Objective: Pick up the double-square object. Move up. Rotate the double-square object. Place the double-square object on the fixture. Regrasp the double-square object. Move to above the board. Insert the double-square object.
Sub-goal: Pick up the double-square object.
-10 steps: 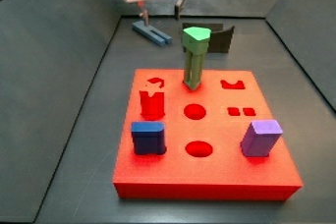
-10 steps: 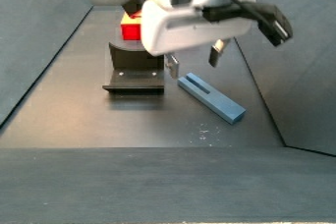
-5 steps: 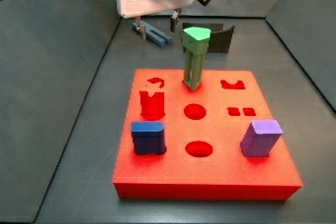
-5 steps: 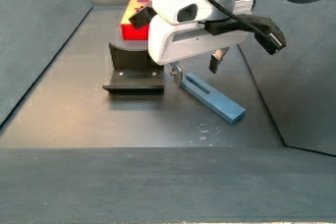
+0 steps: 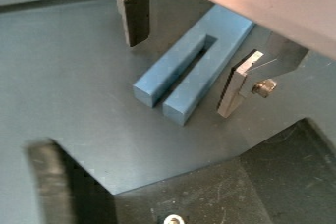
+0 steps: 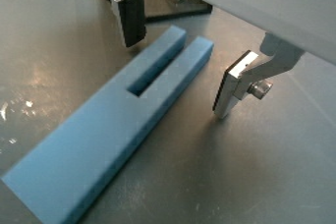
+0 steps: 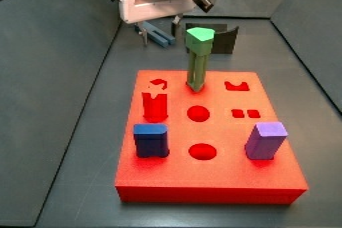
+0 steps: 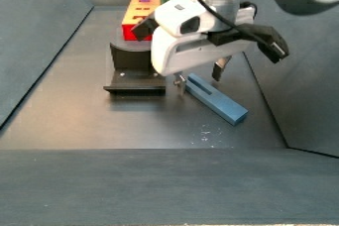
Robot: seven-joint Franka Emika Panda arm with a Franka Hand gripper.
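I expect the double-square object (image 5: 197, 64) to come up and turn as one piece when I lift and rotate it, because both of the object's prongs meet where the groove ends (image 5: 209, 39).
The double-square object (image 5: 197, 66) is a long slate-blue bar with a lengthwise groove, lying flat on the grey floor (image 8: 79, 121). In both wrist views my gripper (image 5: 187, 56) is open, its silver fingers (image 6: 129, 17) standing on either side of one end of the double-square object (image 6: 118, 130) with gaps on both sides. Both side views show the gripper (image 8: 196, 75) low over the grooved end of the bar (image 8: 219, 99), beside the dark fixture (image 8: 135, 76). The red board (image 7: 207, 132) lies further off. In one side view the gripper (image 7: 159, 32) partly hides the bar (image 7: 162, 40).
On the board stand a tall green peg (image 7: 198, 60), a short dark-blue block (image 7: 150, 140) and a purple block (image 7: 267, 140). The fixture (image 7: 225, 38) sits behind the peg. Sloping grey walls (image 8: 47, 52) bound the floor on the sides.
The gripper has come down from above the bar until its open fingers straddle the bar's end. The bar has not moved.
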